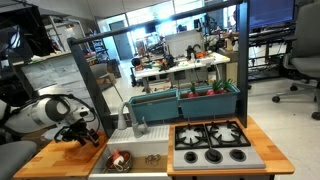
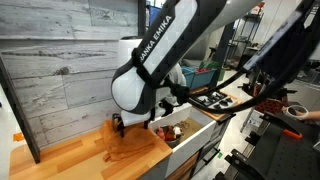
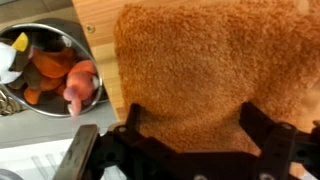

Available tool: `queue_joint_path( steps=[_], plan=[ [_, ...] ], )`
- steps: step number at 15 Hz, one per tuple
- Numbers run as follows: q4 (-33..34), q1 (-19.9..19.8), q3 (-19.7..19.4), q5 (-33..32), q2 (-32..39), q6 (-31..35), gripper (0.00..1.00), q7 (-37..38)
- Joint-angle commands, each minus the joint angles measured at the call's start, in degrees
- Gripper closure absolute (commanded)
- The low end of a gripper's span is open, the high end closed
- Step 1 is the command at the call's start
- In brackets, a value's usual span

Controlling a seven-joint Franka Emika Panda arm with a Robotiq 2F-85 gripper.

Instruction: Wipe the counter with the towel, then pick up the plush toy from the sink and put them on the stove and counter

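My gripper is wiping with the orange towel, which lies close to the sink's edge (image 2: 170, 149). It should slide the towel back across the wooden counter (image 2: 84, 157), away from the sink, to keep wiping.
The orange towel (image 3: 210, 60) lies flat on the light wooden counter (image 3: 100, 40), left of the sink. My gripper (image 3: 197, 120) holds the towel, with both black fingers (image 3: 258, 122) closed on the thick cloth between them. The tips touch the cloth. In both exterior views the gripper (image 1: 75, 133) (image 2: 125, 125) is down at the towel (image 1: 85, 152) (image 2: 135, 147). A pink and orange plush toy (image 3: 78, 85) sits in a metal bowl (image 3: 40, 30) inside the white sink (image 1: 148, 157). The silver-grey stove (image 1: 212, 142) lies right of the sink.
A dark post (image 1: 88, 80) of the kitchen frame rises just behind the towel. Teal bins (image 1: 185, 100) stand behind the sink and stove. The grey plank back wall (image 2: 60, 70) stands close to the arm. The counter's front edge (image 2: 110, 172) is near.
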Motion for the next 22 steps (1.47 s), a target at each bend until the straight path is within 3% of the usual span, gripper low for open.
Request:
queue_joint_path(
  steps=[1,4,7,12,15,19,22],
  plan=[
    [2.28,-1.37,0.51,0.71,2.07,-1.62,0.0,0.74],
    [2.56,0.55,2.97,-0.05,2.85,-1.95,0.0,-0.65],
    [4.26,5.4,4.56,-1.62,3.74,-1.83,0.0,-1.12],
    [16.63,12.19,2.86,-3.02,9.28,-7.48,0.0,1.4],
    [24.52,12.6,0.31,-3.2,13.16,-11.39,0.0,3.75],
    [30.21,9.2,-4.03,-2.32,16.07,-14.2,0.0,7.26],
    [29.87,6.03,-2.74,-4.01,15.96,-17.86,0.0,7.71]
  ],
)
